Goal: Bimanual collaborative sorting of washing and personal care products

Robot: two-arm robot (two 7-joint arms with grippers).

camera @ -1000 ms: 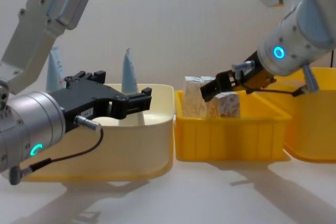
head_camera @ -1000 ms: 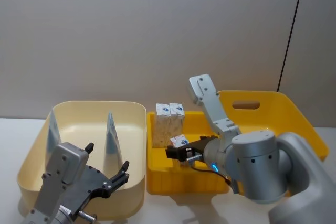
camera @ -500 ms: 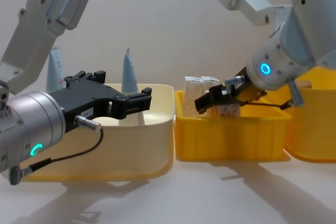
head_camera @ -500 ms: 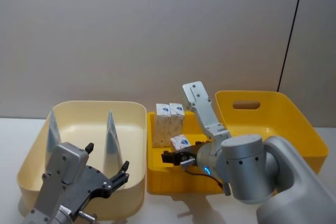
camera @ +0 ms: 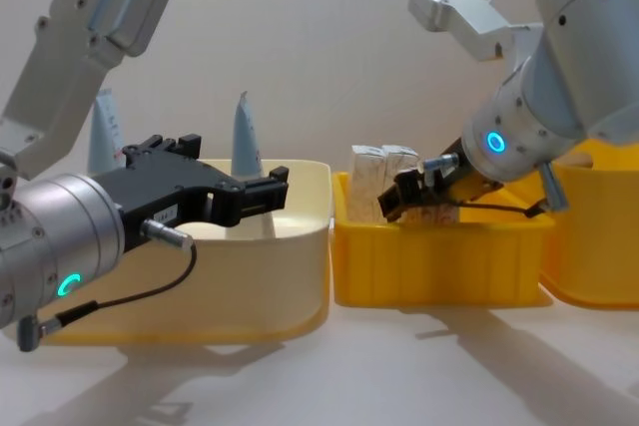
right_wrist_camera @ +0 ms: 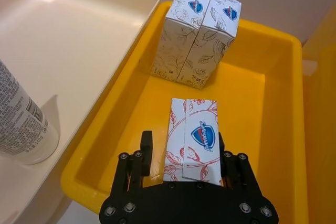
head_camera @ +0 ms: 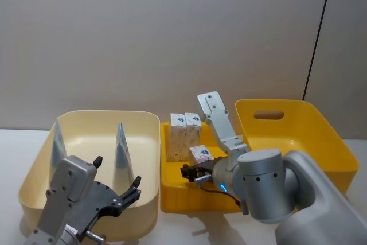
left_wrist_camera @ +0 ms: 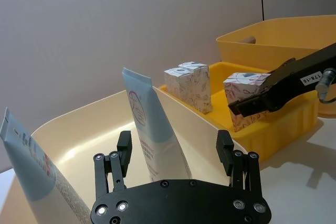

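The nearer tube (head_camera: 123,159) is standing up with its thin top (head_camera: 120,128) straight, so I expect it to rise straight instead of folding over when I lift it.
My right gripper (right_wrist_camera: 184,150) is shut on a white carton printed orange (right_wrist_camera: 192,139), held low inside the small yellow bin (right_wrist_camera: 273,129); I cannot tell if it touches the floor. In the head view that carton (head_camera: 201,154) sits just above the right gripper (head_camera: 194,172). Two more cartons (head_camera: 184,132) stand side by side at the bin's back wall. Two pale blue-and-white tubes (head_camera: 123,152) (head_camera: 57,143) stand upright in the cream tub (head_camera: 92,120). My left gripper (head_camera: 117,197) hangs open at the tub's near edge, its fingers (left_wrist_camera: 124,149) short of the nearer tube (left_wrist_camera: 149,129).
A large yellow tub with a handle slot (head_camera: 298,136) stands right of the small bin. The cream tub and the small bin touch side by side. White table (camera: 399,366) runs in front of all three. A plain wall closes the back.
My right gripper has come down and a little left to the carton, which already stood in the small yellow bin. The left arm has not moved.
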